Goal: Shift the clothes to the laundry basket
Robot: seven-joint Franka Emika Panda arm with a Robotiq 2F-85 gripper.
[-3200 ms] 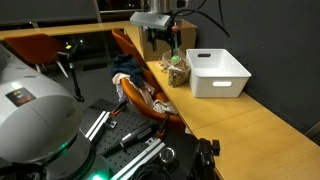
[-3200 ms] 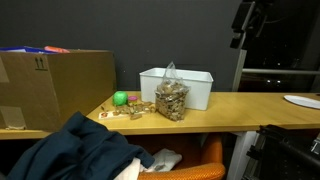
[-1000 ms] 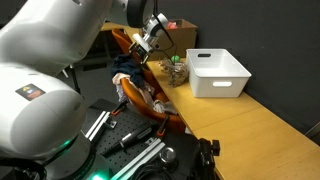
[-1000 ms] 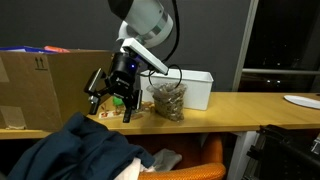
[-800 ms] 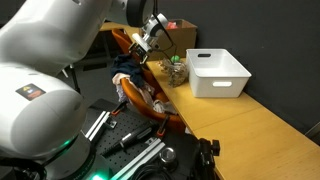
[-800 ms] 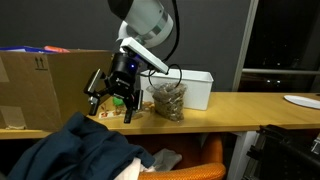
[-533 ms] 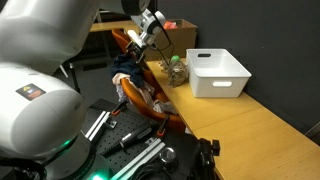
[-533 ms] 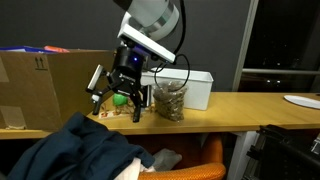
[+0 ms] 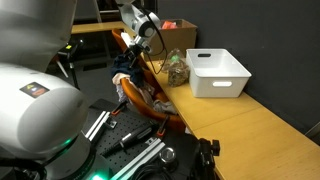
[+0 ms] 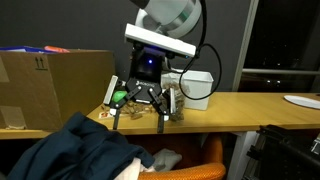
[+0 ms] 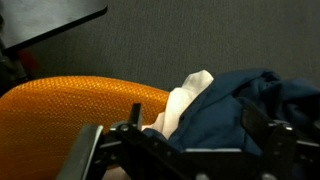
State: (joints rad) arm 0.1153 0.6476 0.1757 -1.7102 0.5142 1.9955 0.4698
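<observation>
My gripper is going to lift the navy-blue cloth. The pale piece (image 11: 183, 98) is bunched up right under the navy-blue cloth (image 11: 207, 98), so it should come up off the orange chair together with the cloth.
The clothes (image 10: 80, 150), a navy-blue bundle with a pale piece (image 11: 186, 93), lie on the orange chair (image 11: 70, 102) in front of the table. They also show in an exterior view (image 9: 128, 76) and in the wrist view (image 11: 245, 105). My gripper (image 10: 138, 124) is open and empty, its fingers spread wide, and hangs above the bundle without touching it. It also shows in an exterior view (image 9: 134, 48) and in the wrist view (image 11: 180, 150). The white laundry basket (image 9: 220, 72) stands on the wooden table and looks empty; in an exterior view (image 10: 197, 86) the gripper partly hides it.
A brown cardboard box (image 10: 55, 85) stands on the table beside the chair. A clear bag of small items (image 9: 178, 68) sits between the chair and the basket. A green ball (image 10: 119, 98) lies near the box. The table edge (image 9: 215, 125) runs along the chair.
My arm has swung from over the table towards the chair. The gripper has turned to face down over the clothes, still open.
</observation>
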